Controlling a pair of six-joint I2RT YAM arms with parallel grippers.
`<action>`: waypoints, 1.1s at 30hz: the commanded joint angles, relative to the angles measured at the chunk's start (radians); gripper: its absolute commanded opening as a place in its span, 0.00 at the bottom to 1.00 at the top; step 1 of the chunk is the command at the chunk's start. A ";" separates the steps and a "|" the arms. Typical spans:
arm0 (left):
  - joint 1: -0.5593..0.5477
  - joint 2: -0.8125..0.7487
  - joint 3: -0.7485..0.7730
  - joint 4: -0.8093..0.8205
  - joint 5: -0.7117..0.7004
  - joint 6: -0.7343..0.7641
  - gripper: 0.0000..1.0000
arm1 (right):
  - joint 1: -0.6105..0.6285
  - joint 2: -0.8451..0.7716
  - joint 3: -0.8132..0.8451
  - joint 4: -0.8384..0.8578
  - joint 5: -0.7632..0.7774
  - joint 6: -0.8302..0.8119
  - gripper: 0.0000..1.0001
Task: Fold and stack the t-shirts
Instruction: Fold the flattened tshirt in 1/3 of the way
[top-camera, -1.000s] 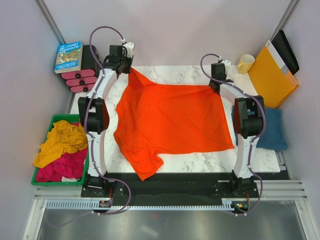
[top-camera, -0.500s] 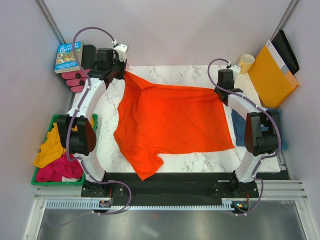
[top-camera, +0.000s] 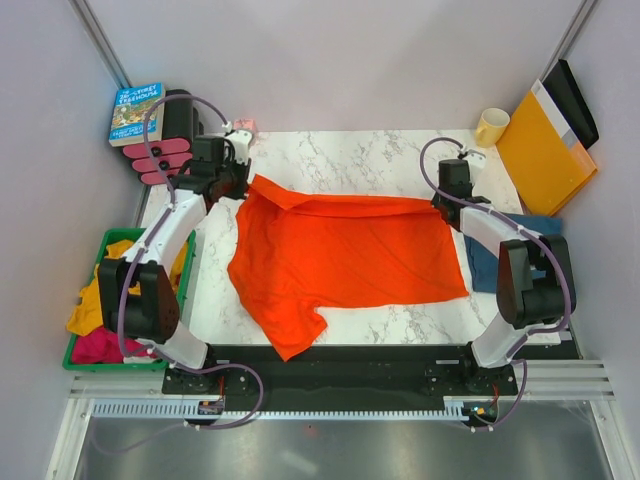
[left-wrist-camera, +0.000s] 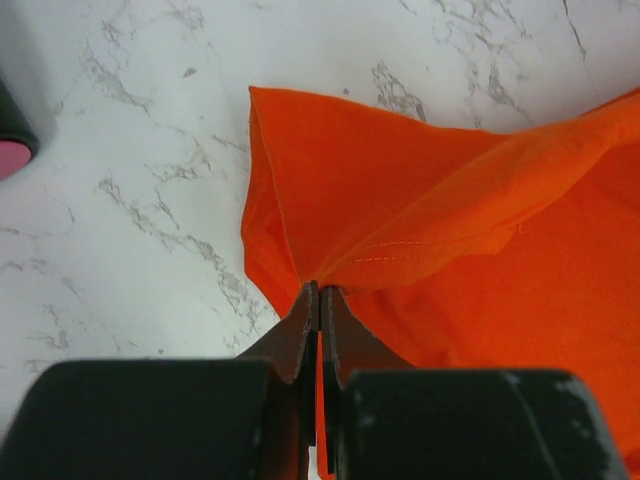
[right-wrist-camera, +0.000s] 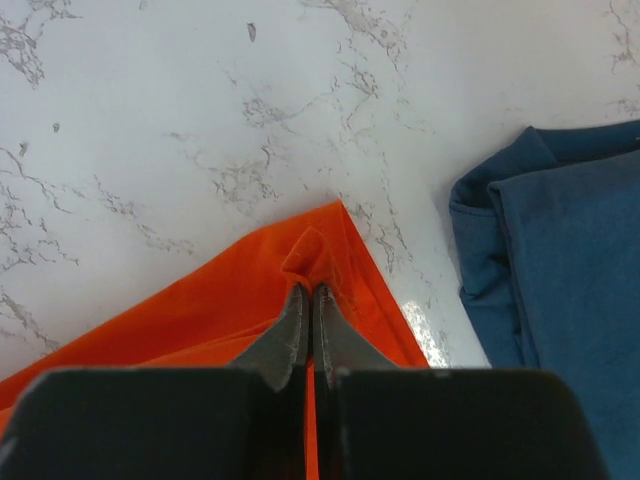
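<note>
The orange-red t-shirt's lifted edge (top-camera: 345, 206) stretches straight between both grippers. My left gripper should bring it down toward me next until it rests on the shirt's body (top-camera: 264, 256).
A bright orange-red t-shirt (top-camera: 345, 255) lies spread on the marble table, its far edge lifted and folding toward me. My left gripper (top-camera: 243, 186) is shut on the shirt's far left corner (left-wrist-camera: 300, 250); the pinch shows at the left gripper (left-wrist-camera: 320, 290) in the left wrist view. My right gripper (top-camera: 440, 203) is shut on the far right corner, where cloth bunches above the right gripper (right-wrist-camera: 308, 290). A folded denim-blue t-shirt (top-camera: 505, 255) lies at the table's right edge, partly under the right arm, and the blue t-shirt (right-wrist-camera: 560, 270) fills the right side of the right wrist view.
A green crate (top-camera: 105, 240) of yellow and pink clothes stands left of the table. A book (top-camera: 136, 113) and pink-and-black drawers (top-camera: 160, 160) sit at the back left. A yellow mug (top-camera: 490, 126) and an orange-yellow envelope (top-camera: 545, 150) are at the back right.
Both arms have drawn back toward me and up, each keeping its corner. The shirt's far edge has come forward with them and folds over the body.
</note>
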 joint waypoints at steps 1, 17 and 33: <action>-0.001 -0.079 -0.096 0.045 -0.008 -0.017 0.02 | -0.003 -0.004 -0.037 0.016 0.003 0.047 0.00; 0.001 -0.136 -0.289 0.018 0.053 0.004 0.02 | 0.007 0.092 -0.028 -0.043 -0.021 0.082 0.00; 0.001 -0.021 -0.314 -0.105 0.091 0.056 0.02 | 0.008 0.156 0.015 -0.201 -0.006 0.123 0.00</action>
